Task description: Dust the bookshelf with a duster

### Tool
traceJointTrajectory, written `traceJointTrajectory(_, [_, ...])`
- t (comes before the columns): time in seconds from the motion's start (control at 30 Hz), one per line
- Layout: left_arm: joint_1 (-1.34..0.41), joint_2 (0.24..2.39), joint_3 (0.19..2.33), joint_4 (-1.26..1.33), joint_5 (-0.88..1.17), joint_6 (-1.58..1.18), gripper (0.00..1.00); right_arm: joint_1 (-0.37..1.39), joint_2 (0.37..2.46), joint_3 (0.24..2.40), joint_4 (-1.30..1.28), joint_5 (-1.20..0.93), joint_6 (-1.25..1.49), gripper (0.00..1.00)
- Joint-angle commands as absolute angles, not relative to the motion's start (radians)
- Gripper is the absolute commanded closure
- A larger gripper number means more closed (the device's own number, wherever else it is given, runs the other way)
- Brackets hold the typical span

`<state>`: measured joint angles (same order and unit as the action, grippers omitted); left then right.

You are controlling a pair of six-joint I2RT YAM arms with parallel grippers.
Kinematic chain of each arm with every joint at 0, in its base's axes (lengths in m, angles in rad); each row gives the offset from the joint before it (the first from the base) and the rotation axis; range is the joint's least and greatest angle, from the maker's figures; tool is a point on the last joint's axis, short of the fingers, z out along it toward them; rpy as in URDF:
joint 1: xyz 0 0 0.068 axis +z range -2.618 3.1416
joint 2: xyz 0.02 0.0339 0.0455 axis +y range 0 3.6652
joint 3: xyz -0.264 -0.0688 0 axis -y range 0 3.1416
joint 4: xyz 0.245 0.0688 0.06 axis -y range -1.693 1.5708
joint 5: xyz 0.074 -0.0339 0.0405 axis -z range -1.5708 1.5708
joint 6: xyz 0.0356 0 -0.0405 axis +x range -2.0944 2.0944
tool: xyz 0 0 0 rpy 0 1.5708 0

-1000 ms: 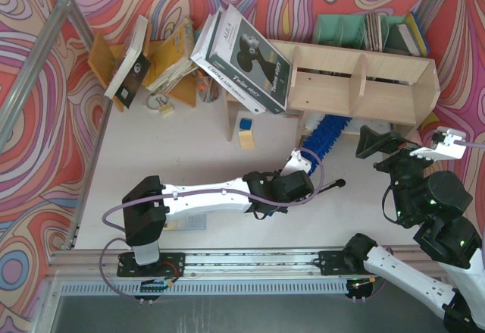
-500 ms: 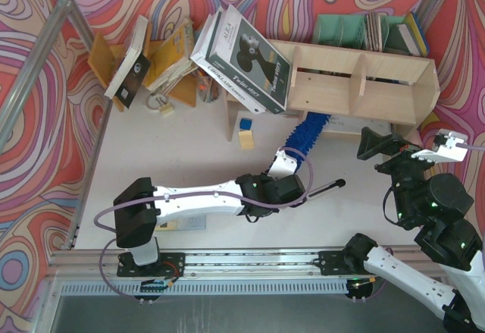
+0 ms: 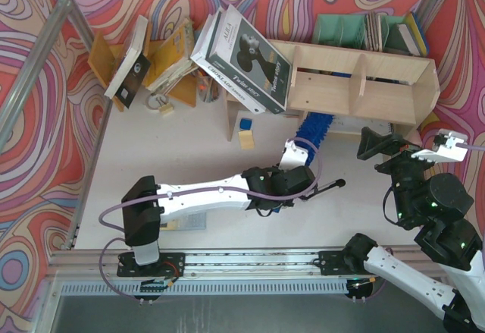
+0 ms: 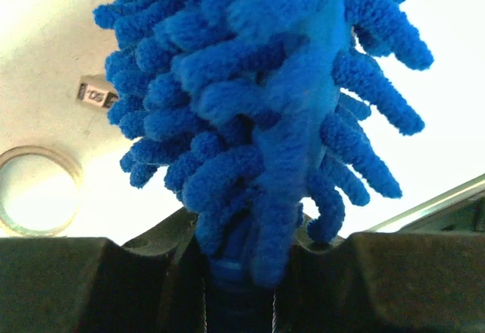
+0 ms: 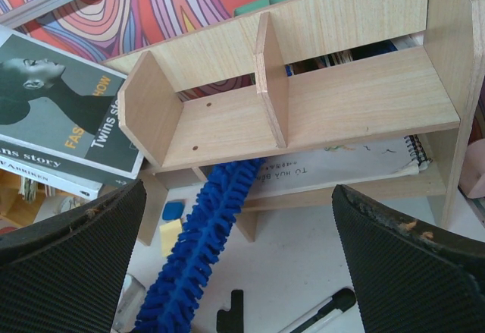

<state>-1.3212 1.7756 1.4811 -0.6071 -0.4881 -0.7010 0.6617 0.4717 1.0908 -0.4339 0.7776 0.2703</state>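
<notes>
My left gripper has the duster's tip at the lower level's end near the large books, so it should sweep the tip along the spiral notebook toward the opposite end.
The bookshelf is pale plywood and stands at the back right; the right wrist view shows it as bookshelf. The blue fluffy duster slants up from my left gripper, its tip under the upper board in the lower tier's left part. The duster fills the left wrist view, and the left gripper is shut on its base. From the right wrist, the duster reaches over a spiral notebook lying in the lower tier. My right gripper hovers open in front of the shelf's right end, right gripper holding nothing.
Large books lean on the shelf's left end. An orange-brown book rack stands back left, a green file holder behind the shelf. A utility knife lies near the left wrist. Small blue and yellow blocks and a tape ring lie nearby.
The left arm swung the duster left along the lower tier, then pushed it back to the right and slightly deeper. The right arm has stayed still.
</notes>
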Motion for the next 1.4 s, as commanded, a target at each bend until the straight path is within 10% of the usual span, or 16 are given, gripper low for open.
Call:
traceJointTrajectory(0.0, [-1.322,1.818,1.607,-0.567,-0.495,-0.719,1.0,0.667,0.472,1.085,-0.429,0.789,0.276,0.01])
traceJointTrajectory(1.37, [-1.276,1.875,1.626,-0.601,-0.307,-0.728,1.0,0.666,0.476,1.095,-0.419,0.797,0.258,0.01])
